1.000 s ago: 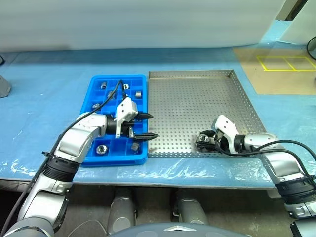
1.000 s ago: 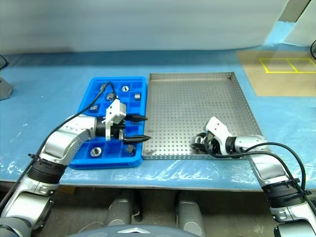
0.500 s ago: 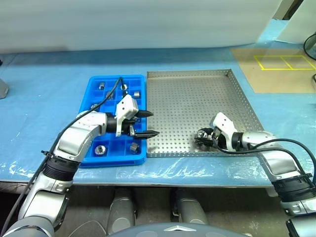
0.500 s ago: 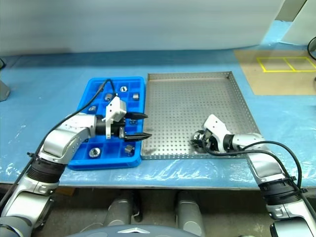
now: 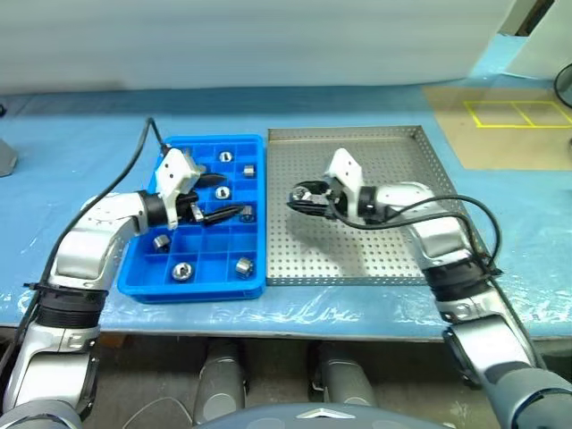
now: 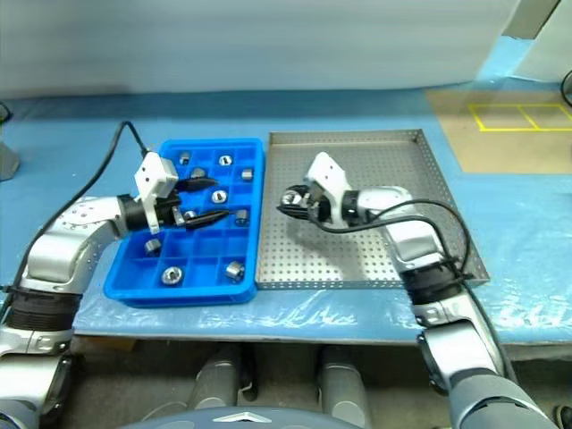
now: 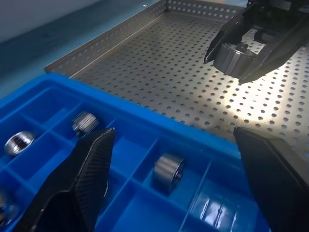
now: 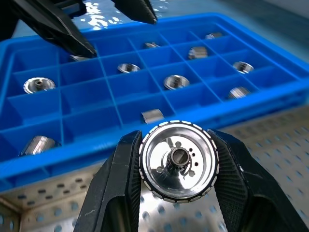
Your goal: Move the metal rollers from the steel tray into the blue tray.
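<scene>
The robot's right gripper has the metal roller [image 8: 179, 161] by its rim. It should go next toward the empty compartment in the blue tray [image 5: 215, 239] and let go there.
My right gripper [image 5: 299, 197] is shut on one shiny metal roller [image 8: 178, 161], holding it above the left part of the steel tray [image 5: 393, 241], close to the blue tray's [image 5: 192, 290] right wall. In the left wrist view the same roller [image 7: 236, 54] hangs between those fingers over the perforated floor. My left gripper [image 5: 222, 197] stands open above the middle of the blue tray with nothing between its fingers. Several metal rollers [image 5: 243, 264] lie singly in the blue tray's compartments.
The two trays sit side by side on a blue-covered table, with the table's front edge just below them. A brown board with yellow tape squares [image 5: 518, 112] lies at the back right. A grey object [image 5: 4, 156] sits at the far left edge.
My right gripper rose from the steel tray's front middle and swung left with the roller, towards the blue tray. My left gripper, still open, drew left over the blue tray.
</scene>
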